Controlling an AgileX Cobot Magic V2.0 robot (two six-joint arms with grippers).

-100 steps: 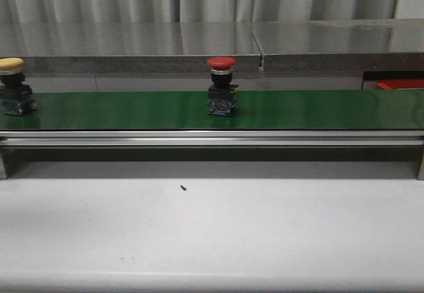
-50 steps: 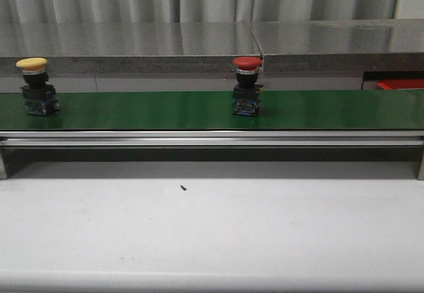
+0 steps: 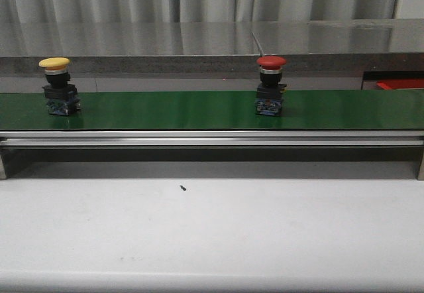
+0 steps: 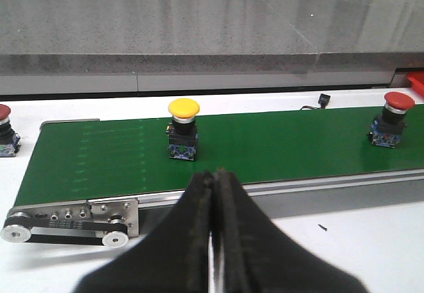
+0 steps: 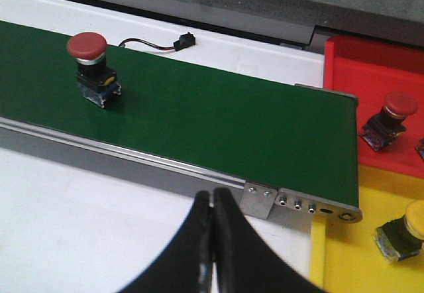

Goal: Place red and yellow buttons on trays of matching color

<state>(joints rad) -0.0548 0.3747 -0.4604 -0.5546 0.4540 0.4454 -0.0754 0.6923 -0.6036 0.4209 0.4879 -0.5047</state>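
Observation:
The red button (image 3: 269,85) stands far from the robot's left gripper and closer to the red tray (image 3: 401,84), so the right gripper should pick it up off the belt and put it into that tray.
A yellow button (image 3: 58,84) (image 4: 183,128) rides the green belt (image 3: 165,109) at its left. A red button (image 3: 271,86) (image 4: 392,119) (image 5: 93,66) stands on the belt right of the middle. Past the belt's right end lie a red tray (image 5: 371,64) (image 3: 401,83) holding a red button (image 5: 389,117) and a yellow tray (image 5: 348,260) holding a yellow button (image 5: 405,232). My left gripper (image 4: 214,175) is shut and empty, on the near side of the belt below the yellow button. My right gripper (image 5: 212,197) is shut and empty, near the belt's right end. Neither shows in the front view.
Another red button (image 4: 4,134) sits on the white table beyond the belt's left end. A small black connector with wires (image 5: 179,40) lies behind the belt. A grey stone ledge (image 3: 212,41) runs along the back. A dark speck (image 3: 183,187) marks the white table in front.
Both buttons on the belt have travelled to the right; the yellow one has come in from the left edge of the front view. No gripper shows in that view.

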